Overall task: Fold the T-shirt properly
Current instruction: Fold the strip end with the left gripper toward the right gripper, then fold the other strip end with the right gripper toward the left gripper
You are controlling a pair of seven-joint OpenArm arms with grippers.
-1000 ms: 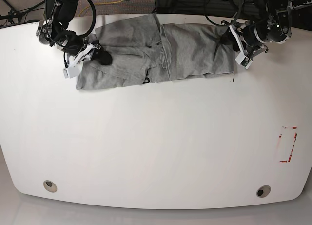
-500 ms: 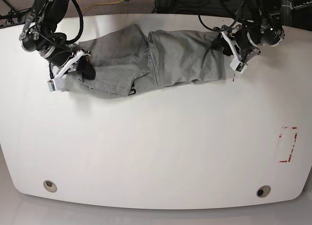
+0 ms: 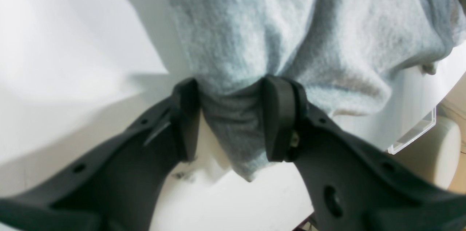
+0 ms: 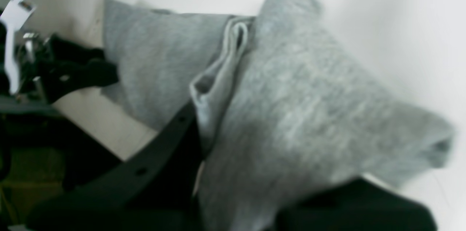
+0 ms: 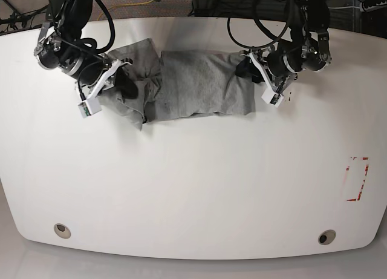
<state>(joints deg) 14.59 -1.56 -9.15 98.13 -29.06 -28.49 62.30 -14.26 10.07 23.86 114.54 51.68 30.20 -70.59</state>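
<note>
My right gripper needs to move the draped fabric over the T-shirt's open middle (image 5: 196,82) next until it gets near my left gripper, which holds down the opposite edge (image 5: 244,101).
The heather-grey T-shirt (image 5: 193,85) lies bunched across the back of the white table (image 5: 193,182), with folds near its middle. My left gripper (image 5: 251,70), on the base view's right, is shut on the shirt's right edge; in the left wrist view its gripper (image 3: 233,122) pinches grey fabric (image 3: 276,34) between black fingers (image 3: 278,114). My right gripper (image 5: 123,85), on the base view's left, is shut on the shirt's left part. In the right wrist view the fabric (image 4: 298,107) rises from between that gripper's black fingers.
A red-marked rectangle (image 5: 357,179) is on the table at the right. Two round fittings (image 5: 61,230) (image 5: 326,237) sit near the front edge. Cables and arm bases crowd the back edge. The left gripper also shows in the right wrist view (image 4: 83,74).
Both grippers moved toward each other with the shirt held. The left gripper moved left and forward in the base view, and the shirt is now narrower and more bunched.
</note>
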